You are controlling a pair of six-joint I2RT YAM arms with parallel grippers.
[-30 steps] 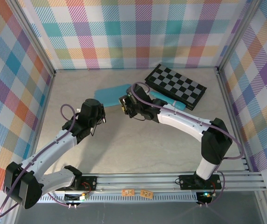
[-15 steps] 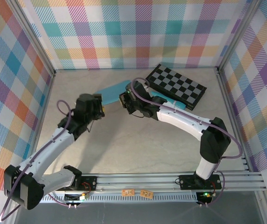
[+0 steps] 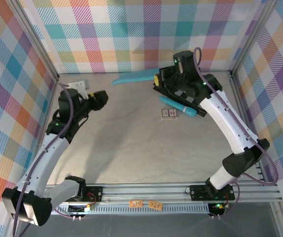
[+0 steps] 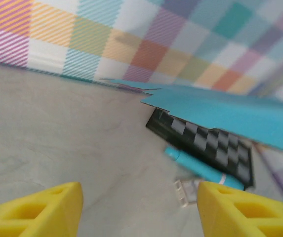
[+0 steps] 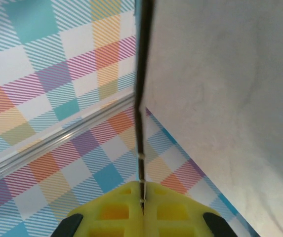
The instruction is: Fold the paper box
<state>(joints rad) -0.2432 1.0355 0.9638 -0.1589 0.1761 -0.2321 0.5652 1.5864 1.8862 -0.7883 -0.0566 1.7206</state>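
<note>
I expect the paper box to open out into a wide, flapped blank when I lay it down, because the paper box's loose end [image 4: 225, 112] is cut into notched tabs [image 4: 151, 96].
The paper box [image 3: 134, 76] is a flat teal sheet held up off the table near the back wall. My right gripper [image 3: 156, 79] is shut on its right end. In the right wrist view the yellow fingers [image 5: 116, 212] pinch the sheet, and the paper box [image 5: 142, 74] shows edge-on as a thin dark line running up from my right gripper [image 5: 142, 197]. My left gripper [image 3: 103, 98] stands open, to the left of the sheet and apart from it. In the left wrist view my left gripper [image 4: 139, 207] has nothing between its fingers, and the paper box [image 4: 220, 111] hangs ahead.
The black-and-grey checkerboard [image 4: 205, 143] lies at the back right, partly under the right arm. A slim teal tube [image 3: 178, 106] lies along its near edge, with a small white card-like object [image 3: 168, 114] beside it. Plaid walls close in the table on three sides.
My right gripper shut on the paper box and lifted it up and back toward the far wall. My left gripper opened and drew away to the left.
</note>
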